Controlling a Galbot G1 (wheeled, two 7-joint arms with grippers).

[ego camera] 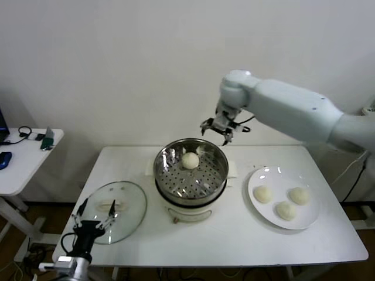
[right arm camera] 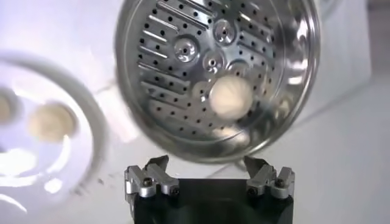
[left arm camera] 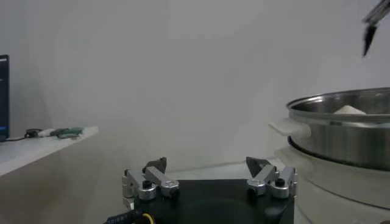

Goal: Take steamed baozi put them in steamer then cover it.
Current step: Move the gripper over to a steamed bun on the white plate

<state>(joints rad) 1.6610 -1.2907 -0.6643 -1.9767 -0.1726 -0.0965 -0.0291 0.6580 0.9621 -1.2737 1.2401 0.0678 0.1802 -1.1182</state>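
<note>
The baozi (ego camera: 263, 194) closest to the steamer will come away alone when I lift it, because a clear gap (ego camera: 280, 195) keeps it apart from the other two baozi on the white plate.
The shiny steamer (ego camera: 191, 190) stands mid-table with one steamed baozi (ego camera: 190, 160) on its perforated tray, at the far side. Three more baozi (ego camera: 262, 194) lie on the white plate (ego camera: 255, 174) to the right. My right gripper (ego camera: 217, 132) hovers open and empty above the steamer's far rim; its wrist view looks down on the tray (right arm camera: 183, 91) and the bun (right arm camera: 230, 96). The glass cover (ego camera: 132, 202) with its white handle lies flat at the table's left. My left gripper (ego camera: 94, 212) hangs open and empty over the cover's near edge, and its wrist view shows the steamer's wall (left arm camera: 341, 131).
A white side table (ego camera: 23, 161) with a blue mouse and cables stands to the left. The white wall runs close behind the work table. The right arm's upper link (ego camera: 293, 111) reaches in from the right above the plate.
</note>
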